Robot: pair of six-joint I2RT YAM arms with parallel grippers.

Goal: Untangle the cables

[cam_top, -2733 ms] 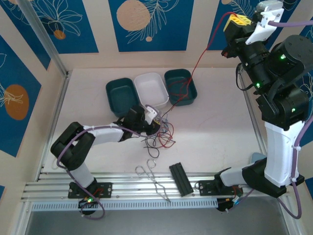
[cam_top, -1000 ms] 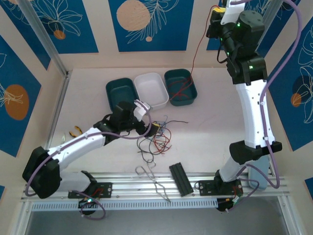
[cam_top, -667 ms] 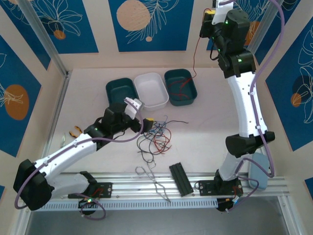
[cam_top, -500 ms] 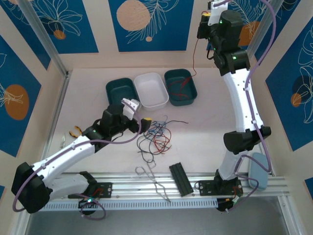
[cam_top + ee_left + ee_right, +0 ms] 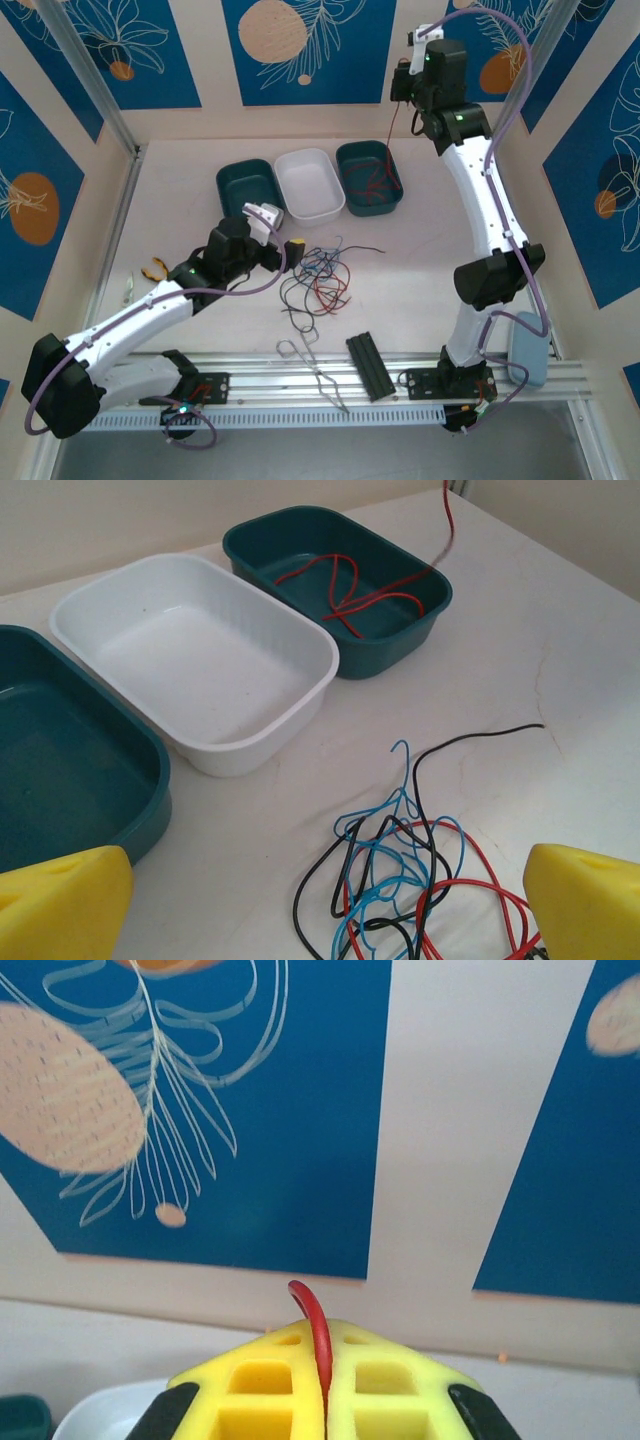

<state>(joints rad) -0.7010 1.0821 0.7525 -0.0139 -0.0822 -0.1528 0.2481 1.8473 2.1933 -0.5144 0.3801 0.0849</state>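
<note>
The red cable's lower coils (image 5: 376, 186) are inside the teal tray (image 5: 368, 175), clear of the tangle. My right gripper should keep lowering the red cable and let it go there.
A tangle of red, blue and black cables (image 5: 322, 280) lies on the table in front of the trays. My left gripper (image 5: 292, 252) stands open just left of it; in the left wrist view its yellow fingers (image 5: 60, 905) flank the tangle (image 5: 420, 870) without touching it. My right gripper (image 5: 402, 88) is high above the back edge, shut on a red cable (image 5: 321, 1345). That cable (image 5: 391, 130) hangs down into the right teal tray (image 5: 342, 165), where its lower part lies coiled (image 5: 345, 585).
A white tray (image 5: 310, 185) and a second teal tray (image 5: 245, 195) stand left of the right teal tray, both with nothing in them. Metal tongs (image 5: 315, 370) and a black block (image 5: 370, 365) lie by the near rail. An orange-handled tool (image 5: 152, 268) lies at left.
My right arm has swung left along the back wall with the red cable, and more of it has settled in the right teal tray. The left gripper has drawn back left from the tangle.
</note>
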